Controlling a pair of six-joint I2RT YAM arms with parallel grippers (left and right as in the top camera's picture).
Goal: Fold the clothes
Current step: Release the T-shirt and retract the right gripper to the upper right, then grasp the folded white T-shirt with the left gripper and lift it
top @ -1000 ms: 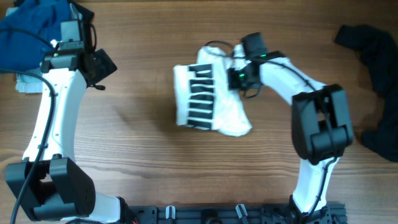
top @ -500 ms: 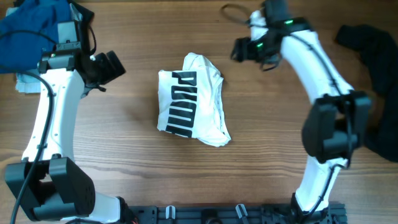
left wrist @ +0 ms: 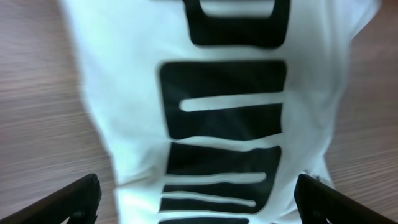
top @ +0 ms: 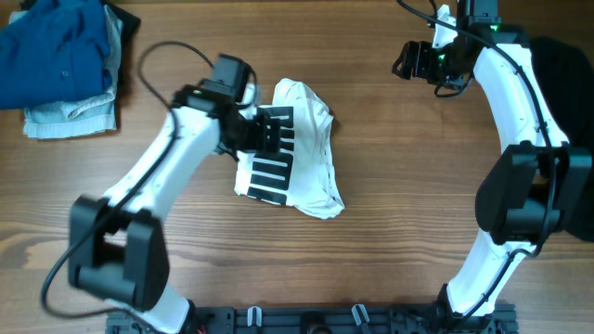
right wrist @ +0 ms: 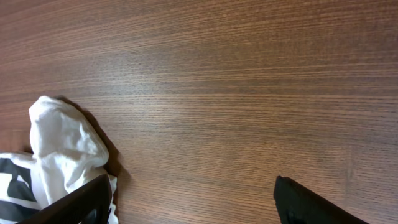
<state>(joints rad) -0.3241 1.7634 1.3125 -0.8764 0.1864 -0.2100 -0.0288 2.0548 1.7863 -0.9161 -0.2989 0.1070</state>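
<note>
The robot's left gripper is straddling the flat print of the white shirt (top: 272, 174), so it should shift to the plain side (top: 316, 158) and pinch there before it takes the shirt to the stack.
A folded white shirt (top: 311, 172) with black lettering lies in the middle of the wooden table. My left gripper (top: 269, 133) hangs open over its upper left part. In the left wrist view the shirt (left wrist: 224, 93) fills the frame, and the gripper (left wrist: 199, 205) straddles the print with both fingertips (left wrist: 74, 199) wide apart. Nothing is pinched. My right gripper (top: 403, 63) is open at the far right, over bare wood, away from the shirt. The right wrist view has the gripper (right wrist: 193, 205) empty and a bunched corner of the shirt (right wrist: 62, 143) at lower left.
A stack of blue clothes (top: 56, 51) on a pale garment (top: 70, 119) sits at the back left corner. A black garment (top: 568, 111) lies along the right edge, behind the right arm. A cable loops near the left arm (top: 167, 56).
The right gripper let go of the shirt, opened and pulled back to the far right. The shirt ended up slightly left. The left arm swung in from the left and now hovers over it.
</note>
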